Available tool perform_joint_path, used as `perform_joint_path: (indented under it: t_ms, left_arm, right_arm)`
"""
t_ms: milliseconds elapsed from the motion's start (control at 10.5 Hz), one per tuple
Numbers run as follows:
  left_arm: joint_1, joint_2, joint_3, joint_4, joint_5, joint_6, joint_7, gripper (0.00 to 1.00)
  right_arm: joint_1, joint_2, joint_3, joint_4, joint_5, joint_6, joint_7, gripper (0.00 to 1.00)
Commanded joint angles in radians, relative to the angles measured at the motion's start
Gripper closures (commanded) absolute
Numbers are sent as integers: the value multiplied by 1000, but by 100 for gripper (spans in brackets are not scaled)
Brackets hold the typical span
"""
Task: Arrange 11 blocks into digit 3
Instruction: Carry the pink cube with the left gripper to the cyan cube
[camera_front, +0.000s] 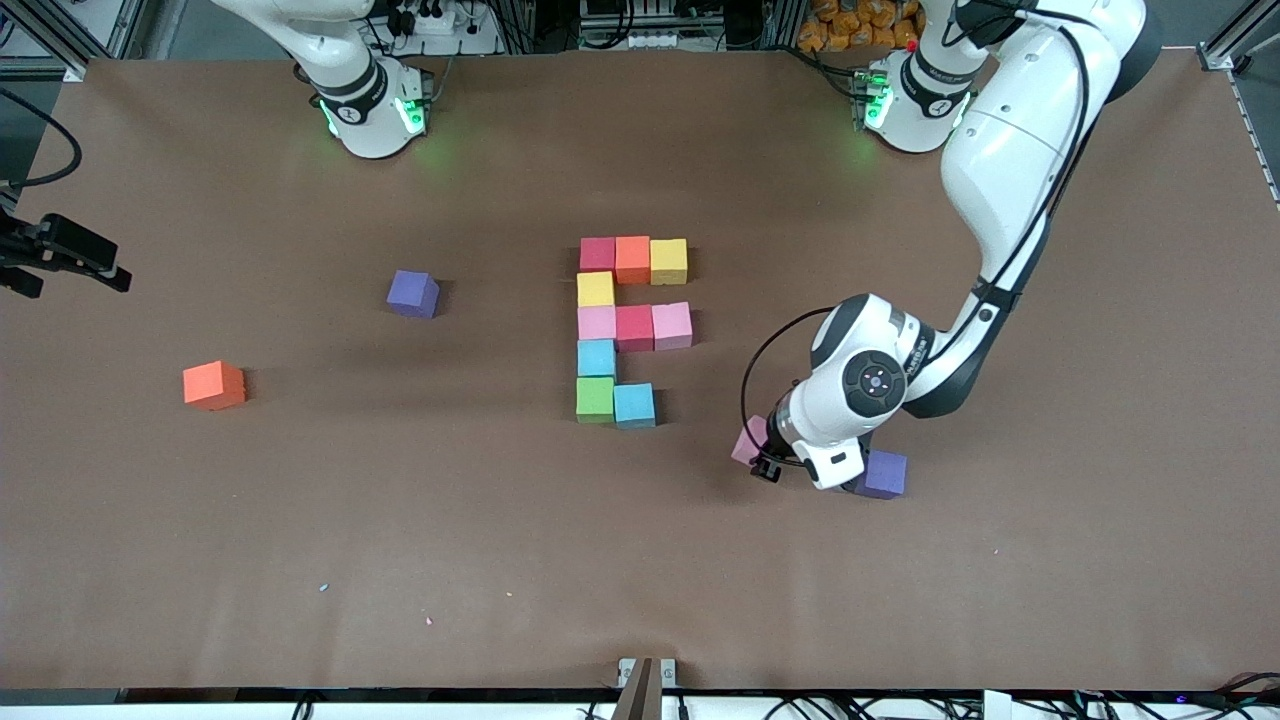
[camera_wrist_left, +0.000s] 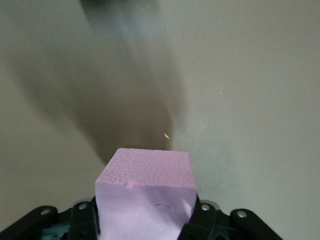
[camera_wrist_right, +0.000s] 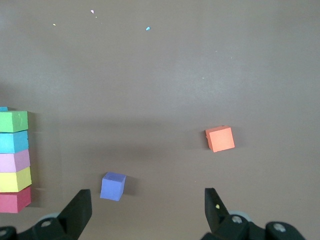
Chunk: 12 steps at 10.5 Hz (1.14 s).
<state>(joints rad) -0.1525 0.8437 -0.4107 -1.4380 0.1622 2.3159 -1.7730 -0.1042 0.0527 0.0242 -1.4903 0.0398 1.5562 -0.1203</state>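
My left gripper is holding the pink block (camera_front: 749, 439) crooked to the digit's rows. Next, I turn the pink block square and put it next to the end light blue block.
Ten blocks lie joined at the table's middle: red (camera_front: 597, 253), orange (camera_front: 632, 258) and yellow (camera_front: 668, 261) in the row nearest the bases. Nearer the front camera come yellow (camera_front: 595, 289), then pink (camera_front: 596, 322), red (camera_front: 634, 327) and pink (camera_front: 672, 325), then light blue (camera_front: 596, 357), green (camera_front: 594, 398) and light blue (camera_front: 634, 405). My left gripper (camera_wrist_left: 145, 220) is shut on another pink block (camera_wrist_left: 145, 195), low over the table toward the left arm's end (camera_front: 748, 440). My right gripper (camera_wrist_right: 146, 210) hangs open and empty, high above the table.
A purple cube (camera_front: 884, 474) sits right beside the left wrist. Another purple cube (camera_front: 413, 293) (camera_wrist_right: 113, 186) and an orange-red cube (camera_front: 213, 385) (camera_wrist_right: 220, 138) lie toward the right arm's end. My open right gripper juts in at that end.
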Motion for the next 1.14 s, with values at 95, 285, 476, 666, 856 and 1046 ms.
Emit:
perform_joint_path:
  t_ms: [95,285,476,666,856,1046]
  left_arm:
    - [-105,23,50,56,-23,-3,-178,95]
    - [-143,23,82,64,-24,-3,-284,95]
    - [-144,38,87,97,-26,-1,-336,96]
    - [-151,55,96,133,-24,8,-382,96]
    - [-171,71,118,133,-23,8,-385,96]
    - [-197,68,138,133,-24,7,-436,95]
  right_arm:
    - [17,-1,6,7,-38,1,7,0]
    - [18,7,6,7,-37,-1,7,0]
    - [21,7,6,7,-38,-8,7,0]
    - [20,15,6,5,-40,-10,7,0]
    - [21,15,5,7,-40,-7,7,0]
    - [21,15,5,7,-40,-7,7,0]
